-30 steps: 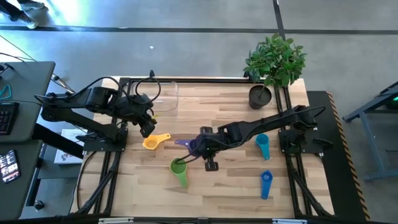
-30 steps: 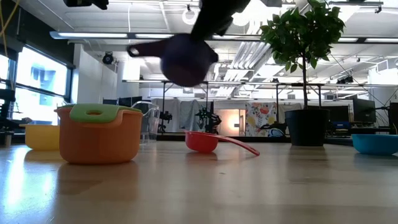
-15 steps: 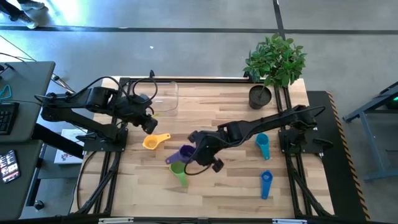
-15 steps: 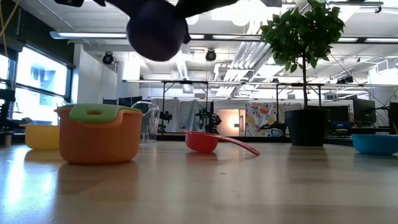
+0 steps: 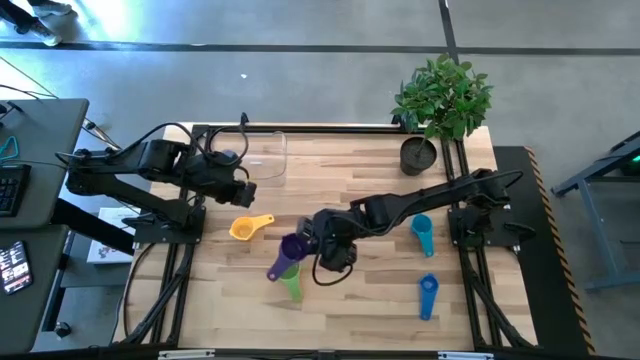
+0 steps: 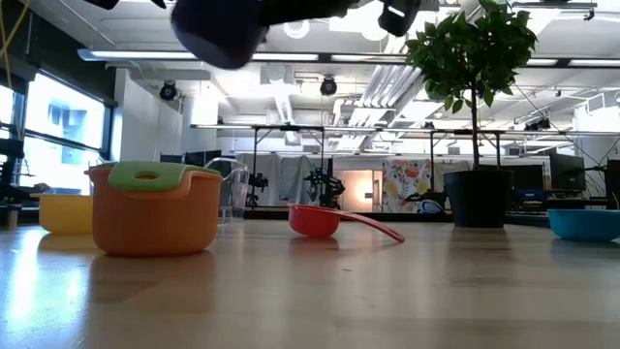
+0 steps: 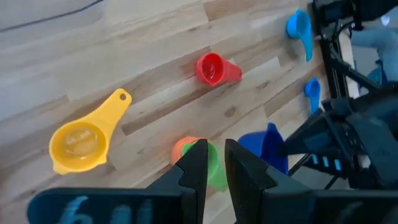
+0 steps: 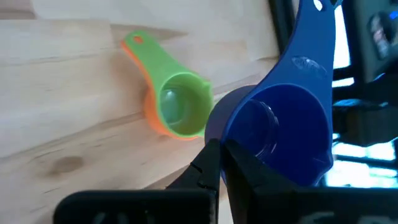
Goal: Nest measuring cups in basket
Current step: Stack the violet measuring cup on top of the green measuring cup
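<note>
The purple cup's handle (image 8: pixel 314 45) angles away from the green cup's handle, so my right gripper needs to put the purple cup down on the clear wood (image 5: pixel 346 290) for my left gripper.
The purple cup (image 5: pixel 291 248) hangs in my right gripper (image 5: pixel 318 250), just above the green cup (image 5: pixel 290 281), which sits nested in the orange cup (image 6: pixel 155 221). In the low view the purple cup (image 6: pixel 219 33) is high above the table. On the wood lie the yellow cup (image 5: pixel 247 228), the red cup (image 7: pixel 214 68), the teal cup (image 5: pixel 422 236) and the blue cup (image 5: pixel 428 295). The clear basket (image 5: pixel 264 156) stands at the far left. My left gripper (image 5: pixel 240 190) hovers near the basket, its fingers a little apart and holding nothing. My right gripper pinches the purple cup by the rim of its bowl (image 8: pixel 219 138), on the side away from the handle, with one finger inside the bowl and one outside. The cup is lifted clear. Its handle (image 5: pixel 276 271) points toward the table's near left.
A dark pot with a green plant (image 5: pixel 420 155) stands at the far right corner. Bare wood lies along the near edge and between the basket and the pot. Dark frame rails border both sides of the table.
My right gripper has carried the purple cup toward the table's left and near edge and up, until it came over the green cup. It has also turned, so the handle has swung from pointing left to near left. My left gripper has drawn back slightly toward the far edge.
</note>
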